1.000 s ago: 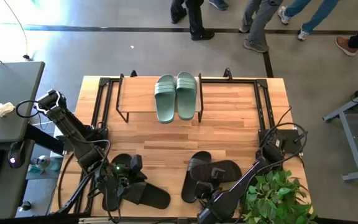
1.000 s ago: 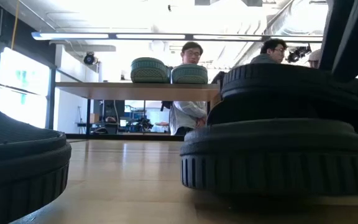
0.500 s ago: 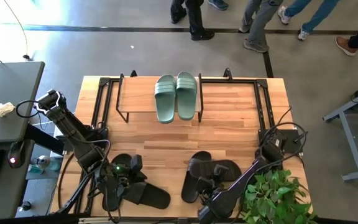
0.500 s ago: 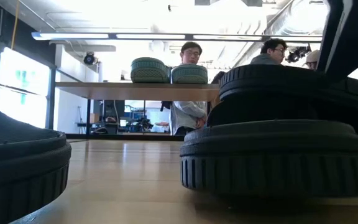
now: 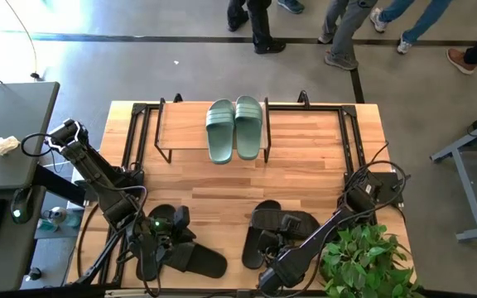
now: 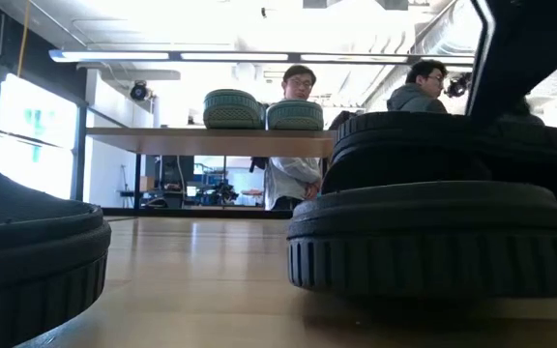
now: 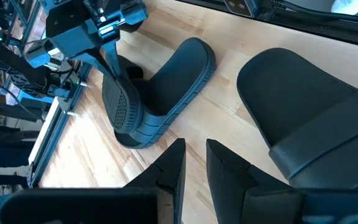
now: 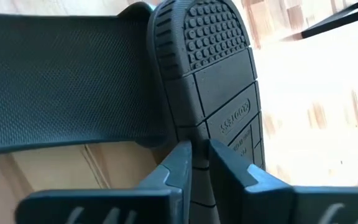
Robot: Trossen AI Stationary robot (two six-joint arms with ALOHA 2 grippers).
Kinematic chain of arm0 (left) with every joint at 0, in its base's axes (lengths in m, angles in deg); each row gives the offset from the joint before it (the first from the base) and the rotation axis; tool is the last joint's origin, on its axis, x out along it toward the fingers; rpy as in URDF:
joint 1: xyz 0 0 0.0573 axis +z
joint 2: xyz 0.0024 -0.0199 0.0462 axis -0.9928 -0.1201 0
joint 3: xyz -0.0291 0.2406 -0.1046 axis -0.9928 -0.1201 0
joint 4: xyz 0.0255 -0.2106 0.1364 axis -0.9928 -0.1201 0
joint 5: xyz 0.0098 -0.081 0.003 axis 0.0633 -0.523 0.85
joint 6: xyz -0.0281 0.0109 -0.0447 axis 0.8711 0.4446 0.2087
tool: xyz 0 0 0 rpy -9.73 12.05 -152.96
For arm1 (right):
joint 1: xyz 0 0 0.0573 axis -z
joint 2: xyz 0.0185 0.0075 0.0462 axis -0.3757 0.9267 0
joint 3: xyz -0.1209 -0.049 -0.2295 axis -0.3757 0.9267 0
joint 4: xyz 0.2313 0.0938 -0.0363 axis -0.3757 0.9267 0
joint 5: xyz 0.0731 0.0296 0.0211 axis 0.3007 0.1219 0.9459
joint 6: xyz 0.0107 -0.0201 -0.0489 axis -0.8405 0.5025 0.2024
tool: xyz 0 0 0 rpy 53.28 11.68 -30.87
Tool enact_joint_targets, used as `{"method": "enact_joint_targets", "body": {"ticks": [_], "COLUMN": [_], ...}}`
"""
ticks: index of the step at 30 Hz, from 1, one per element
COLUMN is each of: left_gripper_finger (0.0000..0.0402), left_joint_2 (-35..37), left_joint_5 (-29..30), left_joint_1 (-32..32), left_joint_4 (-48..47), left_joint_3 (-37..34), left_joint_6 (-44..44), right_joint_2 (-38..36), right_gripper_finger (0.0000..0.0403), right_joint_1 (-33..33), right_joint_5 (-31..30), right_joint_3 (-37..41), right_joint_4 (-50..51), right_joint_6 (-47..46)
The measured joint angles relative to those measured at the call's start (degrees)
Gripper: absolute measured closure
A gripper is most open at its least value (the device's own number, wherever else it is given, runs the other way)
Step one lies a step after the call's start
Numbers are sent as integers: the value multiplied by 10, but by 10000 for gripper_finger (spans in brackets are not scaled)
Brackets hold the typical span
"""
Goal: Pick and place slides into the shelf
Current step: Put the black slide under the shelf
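The upper black slide lies slanted over the other with its sole up and is pinched only at its sole's edge (image 8: 188,121), so next I open my right gripper and move my left gripper to its textured end (image 8: 215,34).
The sage-green pair (image 5: 235,129) lies on the shelf's plank top (image 5: 180,132) at the far side. One black pair (image 5: 176,248) lies on the table at the near left. My left gripper (image 7: 195,163) hovers over it, empty, with only a narrow gap between its fingers. The other black pair (image 5: 278,229) lies near the middle, one slide (image 6: 433,145) resting on the other (image 6: 433,237). My right gripper (image 8: 200,163) is shut on the upper slide, which is tipped on its side with its treaded sole showing (image 8: 207,56). My right gripper pinches the tipped slide's sole edge (image 8: 199,127) between its two fingers. The fingers come slanting down from the table's near side. The slide stands on its side and leans on the second black slide's strap (image 8: 61,81).
The shelf's black metal frame (image 5: 139,132) runs along the far part of the table. A green plant (image 5: 367,265) stands at the near right corner beside my right arm. Several people stand beyond the far edge (image 5: 346,25). Bare wood lies between the shelf and the black slides (image 5: 222,186).
My right gripper has gone a little toward the table's far edge with its black slide. That slide has moved onto the second slide of the pair, so the two overlap more. The lower slide has shifted slightly.
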State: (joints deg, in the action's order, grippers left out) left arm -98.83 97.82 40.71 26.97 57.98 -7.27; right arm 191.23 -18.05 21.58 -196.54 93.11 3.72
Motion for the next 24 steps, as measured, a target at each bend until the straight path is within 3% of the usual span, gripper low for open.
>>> {"method": "enact_joint_targets", "body": {"ticks": [6, 24], "left_gripper_finger": [348, 348], "left_joint_2": [0, 0], "left_joint_5": [0, 0], "left_joint_1": [0, 0], "left_joint_4": [0, 1], "left_joint_3": [0, 0], "left_joint_6": [0, 0], "right_joint_2": [0, -11], "right_gripper_finger": [390, 392], "right_joint_1": [11, 20], "right_joint_5": [-3, -22], "right_joint_3": [0, 0], "right_joint_4": [0, 0], "right_joint_6": [17, 22]}}
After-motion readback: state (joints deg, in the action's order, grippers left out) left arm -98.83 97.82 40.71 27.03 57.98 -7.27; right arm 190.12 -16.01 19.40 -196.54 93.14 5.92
